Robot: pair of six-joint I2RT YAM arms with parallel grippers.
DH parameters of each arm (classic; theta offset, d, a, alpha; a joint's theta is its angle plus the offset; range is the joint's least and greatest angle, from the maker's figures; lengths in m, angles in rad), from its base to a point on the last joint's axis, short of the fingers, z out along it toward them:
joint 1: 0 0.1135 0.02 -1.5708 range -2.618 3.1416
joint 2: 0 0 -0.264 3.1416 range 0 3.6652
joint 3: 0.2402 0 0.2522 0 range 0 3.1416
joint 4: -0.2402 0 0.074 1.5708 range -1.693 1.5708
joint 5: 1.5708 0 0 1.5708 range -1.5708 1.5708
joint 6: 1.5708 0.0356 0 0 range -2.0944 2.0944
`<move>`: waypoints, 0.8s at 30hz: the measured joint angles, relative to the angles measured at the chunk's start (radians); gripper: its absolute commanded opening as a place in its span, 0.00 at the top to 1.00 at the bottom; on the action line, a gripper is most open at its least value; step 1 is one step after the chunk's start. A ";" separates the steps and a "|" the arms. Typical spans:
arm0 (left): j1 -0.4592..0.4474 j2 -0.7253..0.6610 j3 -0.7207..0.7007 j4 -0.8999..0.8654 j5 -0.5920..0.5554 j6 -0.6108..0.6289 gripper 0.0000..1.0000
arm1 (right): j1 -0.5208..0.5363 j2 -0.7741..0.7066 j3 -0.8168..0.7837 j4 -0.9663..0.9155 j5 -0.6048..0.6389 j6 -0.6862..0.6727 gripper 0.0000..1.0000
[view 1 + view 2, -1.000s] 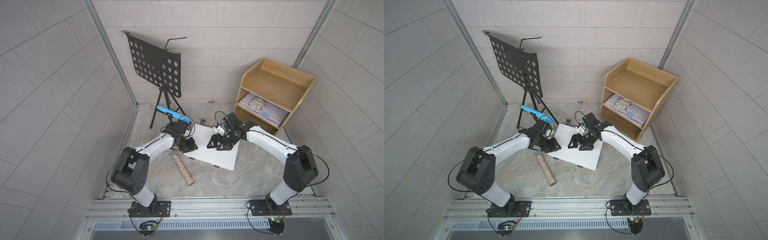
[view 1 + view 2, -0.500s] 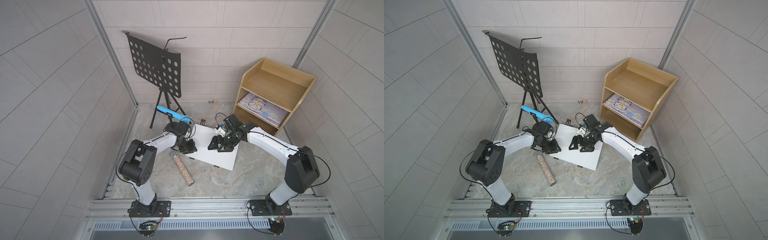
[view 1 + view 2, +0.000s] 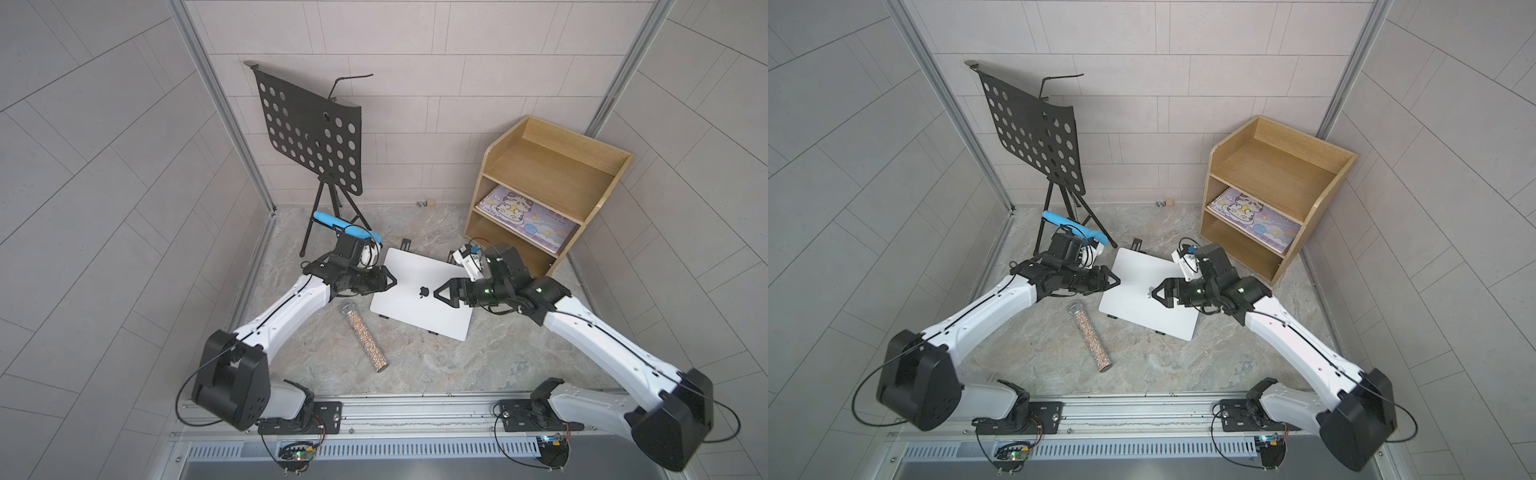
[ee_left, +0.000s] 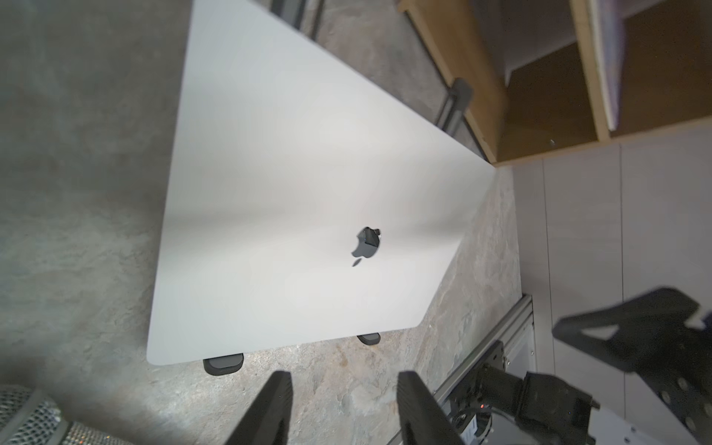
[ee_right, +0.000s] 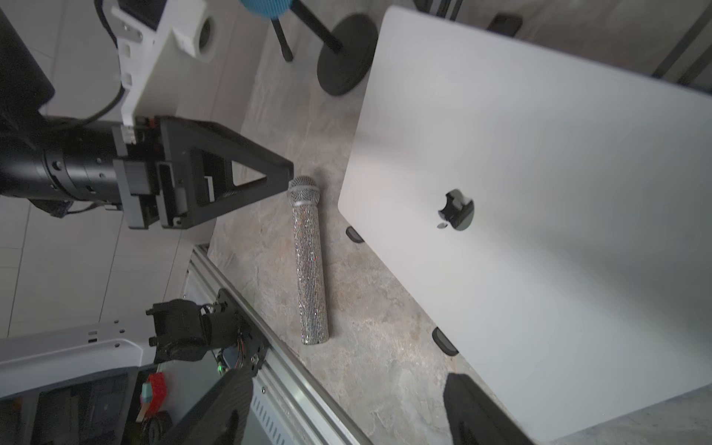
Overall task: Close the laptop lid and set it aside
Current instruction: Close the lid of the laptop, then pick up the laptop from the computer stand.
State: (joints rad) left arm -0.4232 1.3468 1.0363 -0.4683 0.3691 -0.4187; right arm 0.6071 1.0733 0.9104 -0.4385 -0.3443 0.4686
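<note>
Next, my right gripper moves back and pinches the laptop's edge (image 3: 469, 318) near the wooden shelf before it lifts the laptop, because it is hanging over the closed laptop's flat lid (image 3: 424, 276).
The silver-white laptop (image 3: 415, 309) (image 3: 1142, 307) lies closed on a black laptop stand. Its lid (image 4: 308, 185) (image 5: 539, 162) faces up, showing the dark apple logo (image 3: 423, 291). My left gripper (image 3: 391, 282) (image 3: 1116, 281) hovers at the laptop's left edge. In the left wrist view its fingers (image 4: 277, 404) stand apart with bare floor between them, so the gripper (image 4: 343, 381) is open. My right gripper (image 3: 437, 293) (image 3: 1154, 292) hangs over the lid just right of the logo. It is open (image 5: 346, 381) and empty.
A glittery silver microphone (image 3: 365, 338) lies on the floor left of the laptop. Black feet (image 3: 384, 316) stick out under the laptop. A black music stand (image 3: 309, 137) and a blue microphone on a small (image 3: 332, 220) stand are behind. At the right is a wooden shelf (image 3: 548, 178) holding a purple notebook (image 3: 523, 216).
My left gripper has opened at the laptop's left edge, and that arm's elbow has shifted. The right gripper has risen and shifted sideways, and the laptop has hardly moved.
</note>
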 measured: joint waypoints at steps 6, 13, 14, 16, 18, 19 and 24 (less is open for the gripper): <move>-0.112 -0.122 0.003 0.003 -0.013 0.110 0.00 | -0.016 -0.358 -0.442 0.346 0.172 0.092 0.14; -0.167 -0.151 -0.028 0.025 -0.064 0.171 0.00 | -0.255 -0.591 -0.752 0.492 0.277 0.327 0.08; -0.166 -0.154 -0.044 0.029 -0.083 0.173 0.00 | -0.310 -0.609 -0.782 0.519 0.264 0.364 0.08; -0.166 -0.155 -0.072 0.032 -0.127 0.164 0.00 | -0.420 -0.616 -0.842 0.577 0.224 0.429 0.08; -0.161 -0.155 -0.095 0.033 -0.167 0.149 0.00 | -0.509 -0.593 -0.887 0.617 0.161 0.468 0.07; -0.159 -0.155 -0.105 0.032 -0.184 0.141 0.00 | -0.542 -0.571 -0.897 0.629 0.126 0.479 0.06; -0.153 -0.157 -0.115 0.035 -0.218 0.119 0.00 | -0.618 -0.395 -0.884 0.717 -0.069 0.471 0.06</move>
State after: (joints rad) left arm -0.5758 1.1900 0.9211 -0.4332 0.1509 -0.3000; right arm -0.0109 0.6785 0.0261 0.2787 -0.4129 0.9394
